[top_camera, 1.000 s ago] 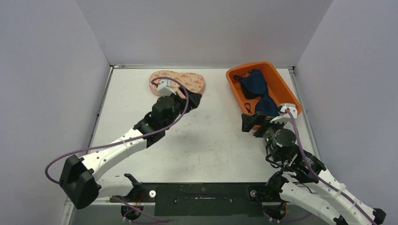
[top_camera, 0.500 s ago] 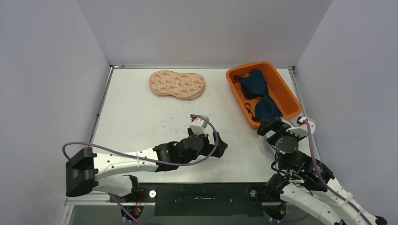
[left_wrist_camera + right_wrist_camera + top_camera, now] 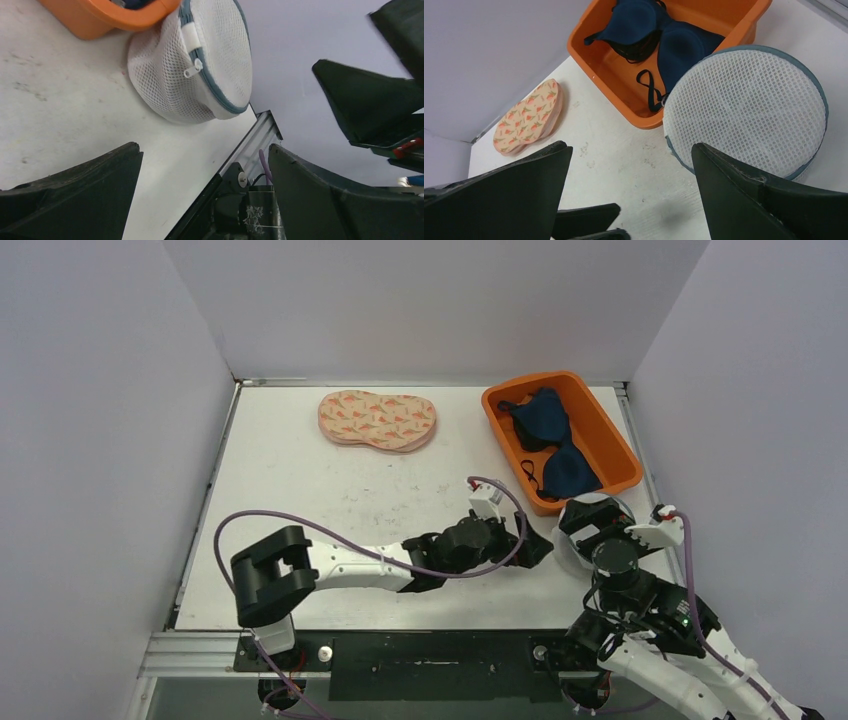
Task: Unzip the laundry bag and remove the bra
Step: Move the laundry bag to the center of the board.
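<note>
Next, my right gripper carries the laundry bag [image 3: 567, 552] over to the table's middle [image 3: 436, 518], since it lies tight against the orange bin, at my left gripper's far reach.
The laundry bag [image 3: 200, 65] is a round white mesh pouch with a grey-blue zip and a white pull tab [image 3: 192, 69]. The zip looks closed. The bag lies against the front of the orange bin [image 3: 610, 430] and also shows in the right wrist view [image 3: 746, 110] and the top view [image 3: 583, 510]. My left gripper [image 3: 533, 545] is open and empty just left of the bag, low over the table [image 3: 205, 195]. My right gripper [image 3: 600, 528] is open and empty above the bag [image 3: 629, 190]. What the bag holds is hidden.
The orange bin holds dark blue bras [image 3: 664, 35]. A peach patterned padded piece [image 3: 378, 420] lies at the back centre of the table. The table's front rail [image 3: 250, 145] runs close beside the bag. The left gripper's fingers [image 3: 589, 222] show under the right gripper.
My left arm has swung from the peach piece at the back to the front right, beside the bag. My right gripper has drawn back from the bin's edge to above the bag.
</note>
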